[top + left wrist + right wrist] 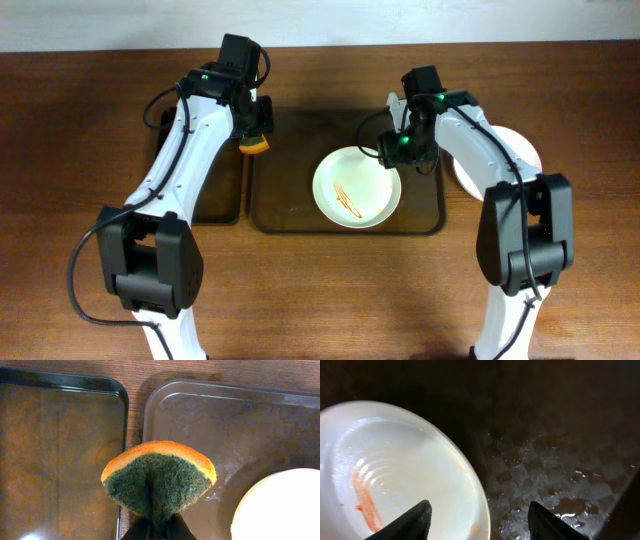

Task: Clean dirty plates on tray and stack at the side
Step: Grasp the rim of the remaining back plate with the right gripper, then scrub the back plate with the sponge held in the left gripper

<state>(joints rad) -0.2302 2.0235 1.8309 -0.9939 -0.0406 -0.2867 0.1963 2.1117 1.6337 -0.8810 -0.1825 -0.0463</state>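
The white plate lies loose on the brown tray and has orange-red streaks on it, so my right gripper should hold the plate's rim tight before my left gripper scrubs.
A white plate with orange-red streaks lies on the brown tray, right of its middle. It also shows in the right wrist view and at the corner of the left wrist view. My right gripper is open, its fingers straddling the plate's right rim; in the overhead view it hangs over that rim. My left gripper is shut on an orange and green sponge above the tray's left edge. More white plates lie right of the tray, mostly hidden by my right arm.
A black tray lies left of the brown tray, also in the left wrist view. The brown tray's floor is wet, with water drops near the plate. Bare wooden table lies in front.
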